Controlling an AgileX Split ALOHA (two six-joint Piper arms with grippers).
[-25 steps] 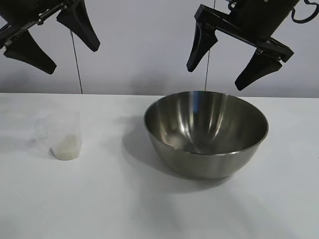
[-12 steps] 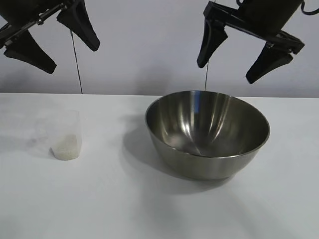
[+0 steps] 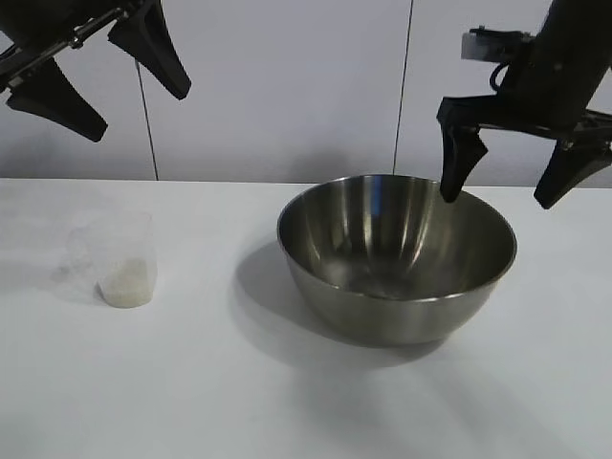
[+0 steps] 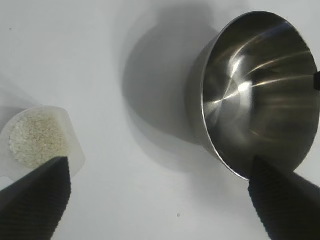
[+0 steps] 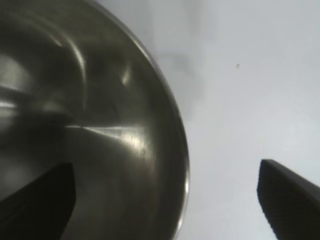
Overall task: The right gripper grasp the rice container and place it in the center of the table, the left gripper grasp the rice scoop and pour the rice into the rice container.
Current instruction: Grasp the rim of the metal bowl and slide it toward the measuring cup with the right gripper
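Note:
The robot's right gripper straddles only one side of the wide rim [image 3: 497, 215], so the rice container [image 3: 394, 263] will tip a little when the robot carries it.
The rice container [image 3: 397, 258], a big shiny steel bowl, stands on the white table [image 3: 287, 402] right of centre. My right gripper [image 3: 497, 199] hangs open just above its far right rim. In the right wrist view the rim [image 5: 182, 150] runs between the spread fingers of the right gripper [image 5: 166, 167], one over the bowl's inside, the other over the table. The rice scoop [image 3: 124, 258], a frosted plastic cup, stands at the left with white rice [image 3: 126, 283] in its bottom. My left gripper [image 3: 139, 117] hangs open high above the scoop [image 4: 42, 140], holding nothing.
A pale wall with vertical seams backs the table. The bowl [image 4: 260, 90] casts a shadow toward the scoop; bare tabletop lies between them and along the front.
My right gripper has dropped and shifted right, from high over the bowl to its right rim. The bowl, the scoop and the left gripper have not moved.

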